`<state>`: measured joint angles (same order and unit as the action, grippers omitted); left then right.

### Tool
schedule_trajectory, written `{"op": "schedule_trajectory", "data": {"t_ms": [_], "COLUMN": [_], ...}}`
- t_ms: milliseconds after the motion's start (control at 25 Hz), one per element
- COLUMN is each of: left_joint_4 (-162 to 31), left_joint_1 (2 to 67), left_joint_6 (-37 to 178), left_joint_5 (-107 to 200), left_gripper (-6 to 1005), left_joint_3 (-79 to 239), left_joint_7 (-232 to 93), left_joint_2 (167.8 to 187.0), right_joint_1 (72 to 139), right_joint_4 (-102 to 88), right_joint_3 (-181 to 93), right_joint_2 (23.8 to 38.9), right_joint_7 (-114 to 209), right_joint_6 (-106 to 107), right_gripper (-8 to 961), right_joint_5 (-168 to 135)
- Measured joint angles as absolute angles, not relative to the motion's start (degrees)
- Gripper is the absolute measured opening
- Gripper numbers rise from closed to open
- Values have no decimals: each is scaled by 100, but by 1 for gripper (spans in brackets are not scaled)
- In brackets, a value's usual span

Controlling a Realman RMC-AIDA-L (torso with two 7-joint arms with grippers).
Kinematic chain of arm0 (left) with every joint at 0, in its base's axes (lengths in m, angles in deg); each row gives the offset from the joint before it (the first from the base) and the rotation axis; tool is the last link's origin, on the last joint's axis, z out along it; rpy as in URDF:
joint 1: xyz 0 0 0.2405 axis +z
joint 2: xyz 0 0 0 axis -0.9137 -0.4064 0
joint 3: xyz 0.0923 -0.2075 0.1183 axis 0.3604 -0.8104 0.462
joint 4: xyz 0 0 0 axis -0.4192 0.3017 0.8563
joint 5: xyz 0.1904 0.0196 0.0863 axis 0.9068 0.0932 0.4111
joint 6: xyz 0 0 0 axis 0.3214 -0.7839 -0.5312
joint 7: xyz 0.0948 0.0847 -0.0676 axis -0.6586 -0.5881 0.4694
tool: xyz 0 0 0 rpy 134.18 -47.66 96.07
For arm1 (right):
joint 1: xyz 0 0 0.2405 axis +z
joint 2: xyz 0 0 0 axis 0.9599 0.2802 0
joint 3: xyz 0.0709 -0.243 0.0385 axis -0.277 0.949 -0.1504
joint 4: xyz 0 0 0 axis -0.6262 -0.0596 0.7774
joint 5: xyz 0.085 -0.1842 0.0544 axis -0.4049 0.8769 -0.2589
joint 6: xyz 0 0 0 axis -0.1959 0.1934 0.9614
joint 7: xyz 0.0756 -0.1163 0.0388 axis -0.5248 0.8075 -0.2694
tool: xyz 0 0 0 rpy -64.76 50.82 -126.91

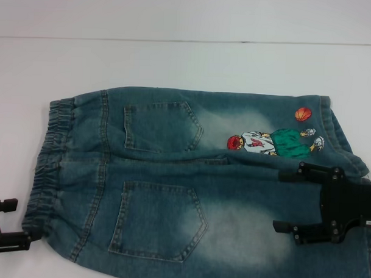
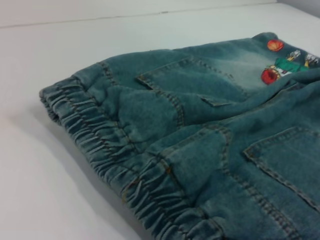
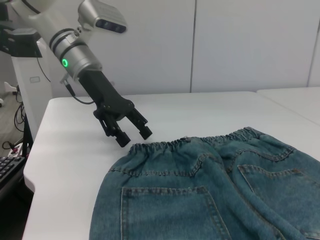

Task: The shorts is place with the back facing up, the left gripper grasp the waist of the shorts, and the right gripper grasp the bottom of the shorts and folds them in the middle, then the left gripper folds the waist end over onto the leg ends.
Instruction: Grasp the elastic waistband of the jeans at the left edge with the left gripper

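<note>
My gripper will make the waist's near corner (image 1: 36, 222) bunch inward and leave the far pocket in place when it pushes the corner, because ruffles (image 1: 55, 134) run all along the waist of the shorts.
The blue denim shorts (image 1: 172, 175) lie flat on the white table (image 1: 176, 65), back pockets up. The ruffled waist (image 1: 51, 152) is at the left and the leg ends (image 1: 344, 144) at the right, by the basketball print (image 1: 274, 142). My left gripper (image 1: 24, 220) is open at the waist's near corner, low to the table; the right wrist view shows that left gripper (image 3: 134, 137) just off the waist (image 3: 200, 142). My right gripper (image 1: 278, 201) is open over the near leg, close to its hem. The left wrist view shows the waist (image 2: 100, 140) close up.
Bare white table lies beyond the shorts (image 1: 188, 66) and left of the waist (image 1: 15, 139). In the right wrist view the table edge (image 3: 35, 165) drops off behind the left arm, with a wall behind.
</note>
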<state>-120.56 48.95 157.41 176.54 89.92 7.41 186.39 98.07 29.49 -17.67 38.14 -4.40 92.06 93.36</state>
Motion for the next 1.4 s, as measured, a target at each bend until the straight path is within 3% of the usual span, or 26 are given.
{"op": "schedule_trajectory", "data": {"t_ms": [680,1120,1400], "left_joint_4": [-11853,-11832,-11568], "left_joint_1": [4904,4924,4876], "left_joint_6": [15448,15538,15158], "left_joint_5": [17682,17676,17521], "left_gripper": [934,762,562], "left_joint_3": [9221,9298,9323], "left_joint_7": [748,503,226], "left_joint_2": [18640,18645,18659], "right_joint_1": [9835,9809,9800], "right_joint_4": [2961,2960,2960], "right_joint_3": [-1775,-1774,-1774], "right_joint_2": [3818,3817,3818], "right_joint_7": [-524,-540,-541], "right_joint_6": [9237,9239,9263], "right_gripper": [928,928,928], "right_joint_5": [9307,9288,9283]}}
